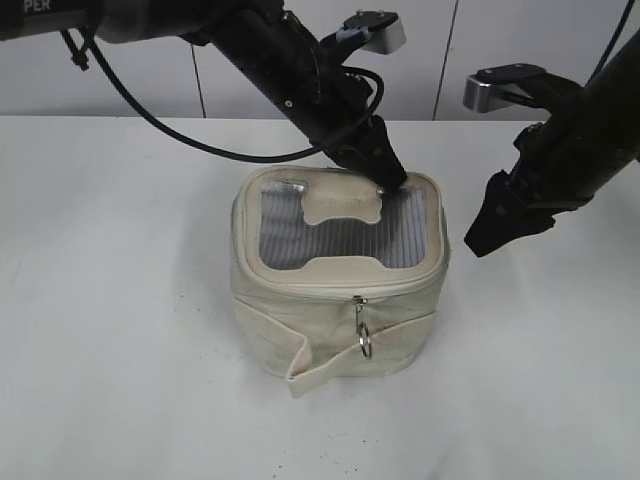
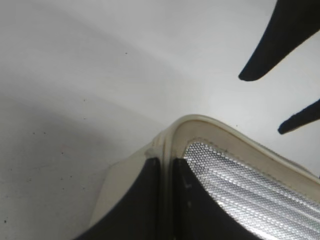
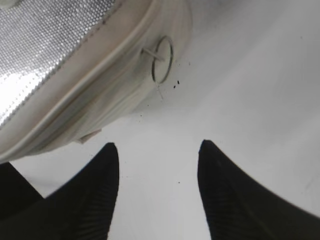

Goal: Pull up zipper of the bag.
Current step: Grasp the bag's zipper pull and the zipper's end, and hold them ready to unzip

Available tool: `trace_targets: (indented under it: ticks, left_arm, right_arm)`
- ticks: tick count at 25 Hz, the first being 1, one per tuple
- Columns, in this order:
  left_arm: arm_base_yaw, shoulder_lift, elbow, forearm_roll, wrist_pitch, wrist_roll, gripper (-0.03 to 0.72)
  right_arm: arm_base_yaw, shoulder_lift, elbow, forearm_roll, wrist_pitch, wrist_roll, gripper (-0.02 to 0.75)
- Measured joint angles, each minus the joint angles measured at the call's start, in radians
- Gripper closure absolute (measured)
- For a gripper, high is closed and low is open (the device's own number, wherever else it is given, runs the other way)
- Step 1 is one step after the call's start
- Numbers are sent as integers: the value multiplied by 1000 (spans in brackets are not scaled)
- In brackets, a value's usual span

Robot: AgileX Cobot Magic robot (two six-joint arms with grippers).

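Observation:
The ring pull at the bag's side (image 3: pixel 162 60) is apart from the front slider (image 1: pixel 360 304). My right gripper should pull the ring pull there while my left gripper holds the bag's rim.
The cream bag (image 1: pixel 330 330) stands mid-table with its grey ribbed panel (image 1: pixel 300 235) facing up. The cream zipper (image 1: pixel 300 288) runs round the top rim. One silver slider with a ring pull (image 1: pixel 366 342) hangs at the front. My left gripper (image 1: pixel 388 178) reaches across to the bag's far right top corner. In the left wrist view its fingers (image 2: pixel 166 167) are closed on the zipper rim (image 2: pixel 215 131). My right gripper (image 1: pixel 487 225) hovers open and empty beside the bag's right side. In the right wrist view (image 3: pixel 159 150) it is above bare table, with a ring pull (image 3: pixel 162 59) ahead.
The bag's cream strap (image 1: pixel 300 375) hangs loose at the front left. The white table (image 1: pixel 120 350) spreads all round the bag. A white wall stands behind. The right gripper's fingertips show in the left wrist view (image 2: pixel 270 55).

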Motion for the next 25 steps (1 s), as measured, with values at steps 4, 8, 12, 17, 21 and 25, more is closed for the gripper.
trace_targets:
  ticks: [4, 8, 12, 17, 21, 25]
  left_arm:
    - [0, 0, 0, 0, 0, 0, 649]
    - [0, 0, 0, 1, 1, 0, 649]
    - [0, 0, 0, 1, 1, 0, 649]
    - [0, 0, 0, 1, 2, 0, 649]
    - [0, 0, 0, 2, 3, 0, 649]
    - [0, 0, 0, 2, 3, 0, 649]
  right_arm:
    - [0, 20, 2, 33, -31, -85, 335]
    - [0, 38, 2, 68, -36, -150, 335]
    - [0, 72, 6, 144, -34, -218, 335]
    - [0, 121, 8, 187, -121, -269, 335]
    - [0, 154, 12, 291, -189, -369, 454]
    - [0, 162, 16, 313, -212, -361, 710]
